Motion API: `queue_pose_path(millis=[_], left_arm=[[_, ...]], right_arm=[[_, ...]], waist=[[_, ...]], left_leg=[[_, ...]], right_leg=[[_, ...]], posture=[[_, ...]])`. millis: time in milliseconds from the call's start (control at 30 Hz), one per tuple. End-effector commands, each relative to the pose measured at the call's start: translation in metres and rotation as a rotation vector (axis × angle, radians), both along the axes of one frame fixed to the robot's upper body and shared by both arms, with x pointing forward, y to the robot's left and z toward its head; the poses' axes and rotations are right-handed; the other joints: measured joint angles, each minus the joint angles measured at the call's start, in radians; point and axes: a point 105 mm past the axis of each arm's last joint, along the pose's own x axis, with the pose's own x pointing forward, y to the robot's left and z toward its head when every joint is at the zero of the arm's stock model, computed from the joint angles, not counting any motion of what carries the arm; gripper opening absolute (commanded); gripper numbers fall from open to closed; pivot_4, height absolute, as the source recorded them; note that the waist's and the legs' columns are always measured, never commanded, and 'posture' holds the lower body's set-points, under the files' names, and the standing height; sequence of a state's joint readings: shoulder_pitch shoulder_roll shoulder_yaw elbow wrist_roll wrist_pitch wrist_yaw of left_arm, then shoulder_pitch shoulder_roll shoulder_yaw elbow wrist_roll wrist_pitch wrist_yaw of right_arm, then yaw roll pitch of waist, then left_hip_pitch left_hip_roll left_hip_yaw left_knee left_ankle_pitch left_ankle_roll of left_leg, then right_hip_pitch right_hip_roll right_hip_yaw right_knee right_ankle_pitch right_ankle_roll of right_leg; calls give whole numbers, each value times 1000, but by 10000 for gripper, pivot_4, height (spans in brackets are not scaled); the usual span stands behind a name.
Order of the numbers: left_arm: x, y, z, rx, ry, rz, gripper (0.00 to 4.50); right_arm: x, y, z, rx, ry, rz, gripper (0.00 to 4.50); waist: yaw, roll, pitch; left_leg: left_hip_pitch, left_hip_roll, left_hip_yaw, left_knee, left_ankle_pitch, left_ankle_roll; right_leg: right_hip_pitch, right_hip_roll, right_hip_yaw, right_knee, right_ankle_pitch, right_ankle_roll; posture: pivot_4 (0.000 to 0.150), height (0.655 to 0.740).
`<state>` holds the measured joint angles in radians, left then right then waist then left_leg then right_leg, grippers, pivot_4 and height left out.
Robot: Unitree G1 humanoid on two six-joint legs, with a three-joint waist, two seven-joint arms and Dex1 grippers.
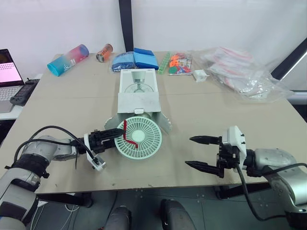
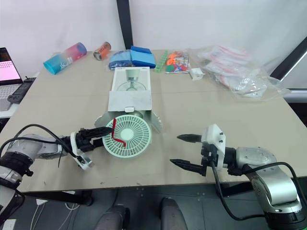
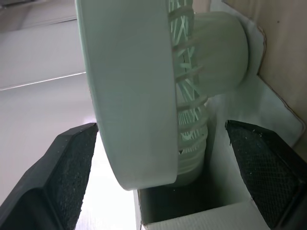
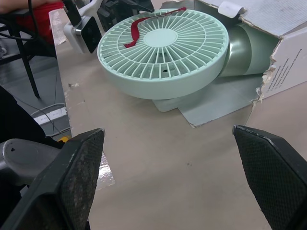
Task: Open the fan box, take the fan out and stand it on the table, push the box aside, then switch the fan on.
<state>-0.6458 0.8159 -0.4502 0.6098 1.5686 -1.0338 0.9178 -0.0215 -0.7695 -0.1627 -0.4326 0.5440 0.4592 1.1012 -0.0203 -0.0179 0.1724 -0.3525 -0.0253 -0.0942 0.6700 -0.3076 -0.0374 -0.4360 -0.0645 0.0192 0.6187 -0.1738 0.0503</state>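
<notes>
The box opening gapes around the fan, so the fan's hidden base should come along and leave the box behind when I lift the round head.
A mint-green fan with a red ribbon across its grille lies tilted at the mouth of the white fan box, its round head out over the torn-open flaps and its base still inside. My left gripper is at the fan's left rim, open, with one finger on each side of the rim; in the left wrist view I cannot tell whether either finger touches it. My right gripper hovers open over bare table to the right of the fan, holding nothing. The right wrist view looks across at the fan and the box.
At the back lie a pink-and-blue tumbler, a can, blue packs, coloured small items and crumpled plastic bags. A laptop sits beyond the table's left edge. The table's front edge runs just below both grippers.
</notes>
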Motion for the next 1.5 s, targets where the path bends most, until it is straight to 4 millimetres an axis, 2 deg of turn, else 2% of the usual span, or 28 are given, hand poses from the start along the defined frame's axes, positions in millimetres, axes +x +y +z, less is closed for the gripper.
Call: queue_pose_path(millis=[33,133,167,233,300,333,1000,1200,1300,1333,1367,1500], left_arm=[[5,-2,9,-33,-45,-27,45000],[7,-5,10,-45,-52,-33,45000],[7,-6,10,-50,-51,-33,40116],[8,-8,11,-59,-49,-37,36176],[9,-10,10,-66,-38,-36,27668],[9,-11,9,-67,-30,-36,25131],[-9,-8,6,-112,72,-34,25131],[-25,-6,17,-123,96,-61,25131],[-31,-5,12,-97,108,-65,25131],[-32,-4,10,-85,110,-62,21279],[-31,-4,8,-81,114,-57,19864],[-30,-6,10,-81,107,-54,19521]], right_arm=[[-3,2,9,-15,-57,15,43723],[-3,1,8,-18,-58,8,43723],[-3,1,8,-18,-58,6,45000],[-4,1,7,-17,-58,5,45000],[-3,2,6,-15,-58,2,45000],[-3,2,6,-14,-58,1,45000],[4,6,2,-23,-75,23,45000],[5,6,-1,-32,-74,32,45000],[5,7,-3,-31,-71,34,45000],[5,7,-3,-31,-70,35,45000],[5,8,-4,-31,-68,36,45000],[4,9,-5,-33,-64,39,45000]], waist=[[0,0,0],[0,0,0],[0,0,0],[0,0,0],[0,-1,0],[0,-1,0],[0,-1,-1],[-1,-2,-1],[-1,-2,-1],[0,-2,-1],[0,-2,-1],[0,-3,-2]], left_leg=[[0,0,0,0,0,0],[0,0,0,0,0,0],[0,0,0,0,0,0],[0,0,0,0,0,0],[0,0,0,0,0,0],[0,0,0,1,0,0],[0,0,0,1,0,0],[0,0,1,1,0,0],[0,0,1,1,0,0],[0,0,1,2,0,0],[1,0,1,2,0,0],[1,0,1,2,0,0]], right_leg=[[0,0,0,0,0,0],[0,0,0,0,0,0],[0,0,0,0,0,0],[0,0,0,1,0,0],[0,0,0,1,0,0],[0,0,0,1,0,0],[0,0,0,2,0,0],[-1,0,0,2,0,0],[0,0,1,2,0,0],[0,0,1,2,0,0],[0,0,1,2,0,0],[0,0,1,2,0,0]], posture=[[1500,7400],[1500,7400],[1500,7400],[1500,7400],[1500,7400],[1500,7400],[1500,7400],[1500,7400],[1500,7400],[1500,7400],[1500,7400],[1500,7400]])
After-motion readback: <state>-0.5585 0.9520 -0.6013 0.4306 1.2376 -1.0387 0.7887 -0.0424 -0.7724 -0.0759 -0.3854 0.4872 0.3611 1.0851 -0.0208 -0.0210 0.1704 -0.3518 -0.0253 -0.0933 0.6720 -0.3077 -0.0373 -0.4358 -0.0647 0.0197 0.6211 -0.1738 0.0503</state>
